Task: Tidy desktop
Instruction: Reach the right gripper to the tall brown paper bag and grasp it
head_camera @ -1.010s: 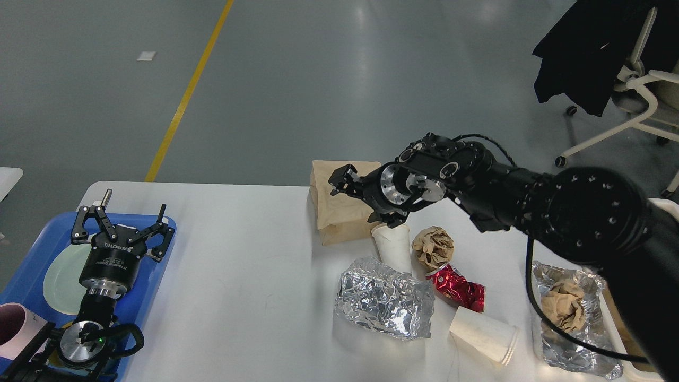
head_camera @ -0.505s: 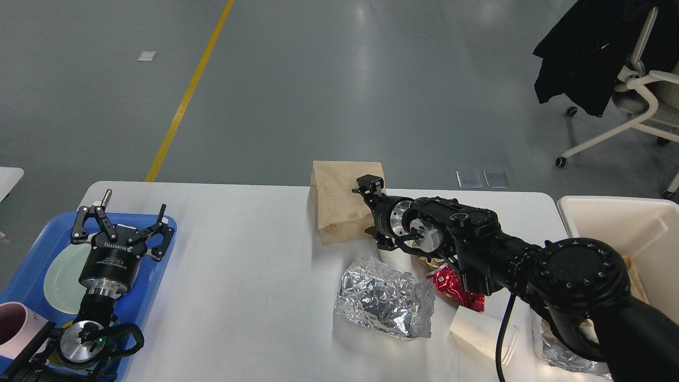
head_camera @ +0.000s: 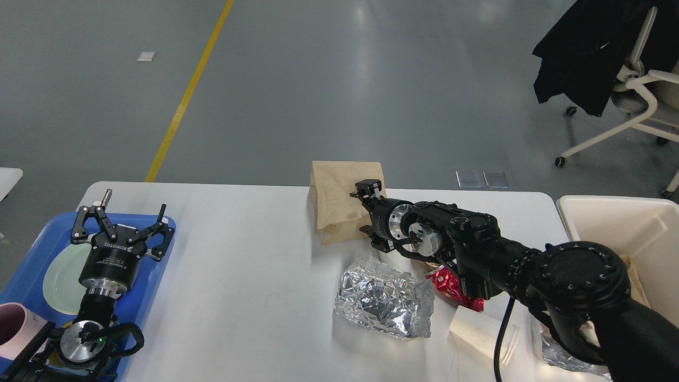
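Note:
My right gripper is likely covering a hidden paper wad, which I expect when I carry the bag, as a sliver of brown [head_camera: 433, 265] shows above the red can.
The white desktop [head_camera: 238, 254] carries litter on its right half. A brown paper bag [head_camera: 337, 201] stands at the far edge. My right gripper [head_camera: 366, 208] lies low over the bag's right part, open, one finger [head_camera: 367, 187] near the bag's top and the other near its foot; I cannot tell whether they touch the bag. My left gripper [head_camera: 123, 225] is open and empty above the blue tray [head_camera: 26, 281] at the left. A crumpled foil wad [head_camera: 382, 297], a crushed red can [head_camera: 451, 286] and a paper cup [head_camera: 477, 329] on its side lie under my right arm.
A cream bin [head_camera: 610, 223] stands at the table's right end, with more foil [head_camera: 557, 355] by it. The tray holds a pale green plate [head_camera: 61, 270] and a pink cup [head_camera: 8, 323]. An office chair with a black jacket [head_camera: 589, 58] stands on the floor at the far right.
My right arm came down from above the litter pile and forward to the brown bag, uncovering the bin. In the last half second it shifted slightly left. The left arm has not moved.

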Robot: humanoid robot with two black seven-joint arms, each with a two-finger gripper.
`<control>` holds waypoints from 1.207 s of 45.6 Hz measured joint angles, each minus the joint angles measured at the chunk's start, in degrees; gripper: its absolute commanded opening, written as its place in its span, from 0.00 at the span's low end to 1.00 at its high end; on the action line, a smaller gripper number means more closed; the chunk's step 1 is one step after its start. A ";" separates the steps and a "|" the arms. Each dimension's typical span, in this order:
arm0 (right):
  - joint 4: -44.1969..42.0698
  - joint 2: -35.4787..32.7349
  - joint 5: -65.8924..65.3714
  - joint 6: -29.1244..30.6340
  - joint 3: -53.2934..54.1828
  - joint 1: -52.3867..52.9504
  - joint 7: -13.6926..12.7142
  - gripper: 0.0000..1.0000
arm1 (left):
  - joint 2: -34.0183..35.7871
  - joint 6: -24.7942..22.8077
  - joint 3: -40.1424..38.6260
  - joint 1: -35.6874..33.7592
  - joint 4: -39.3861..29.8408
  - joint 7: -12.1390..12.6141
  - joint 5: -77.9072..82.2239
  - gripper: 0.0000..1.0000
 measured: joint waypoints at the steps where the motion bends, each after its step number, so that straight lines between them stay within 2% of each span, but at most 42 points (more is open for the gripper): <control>1: 0.01 0.00 -0.02 0.04 0.00 -0.09 0.00 0.55 | 0.00 0.00 0.00 0.00 0.00 0.00 0.00 0.97; 24: -1.18 0.00 -0.08 -0.70 -0.09 -0.51 0.01 0.49 | 0.00 0.00 0.00 0.00 -0.03 0.00 0.00 0.97; 28: -2.01 -0.01 -0.20 -0.74 -0.09 -0.62 0.01 0.42 | 0.00 0.00 0.00 0.00 -0.03 0.00 0.00 0.97; 33: -2.34 -0.05 -1.04 -0.66 -0.09 -1.01 0.01 0.19 | 0.00 0.00 0.01 0.00 -0.03 0.00 0.00 0.97; 39: -1.90 -0.09 -2.33 -0.14 -0.09 -1.22 -0.02 0.00 | 0.00 0.00 0.01 0.00 -0.03 0.00 0.00 0.97; 55: -2.07 -0.08 -4.40 0.48 -0.41 -1.47 -0.26 0.00 | 0.00 0.02 0.01 0.00 -0.01 0.00 0.00 0.97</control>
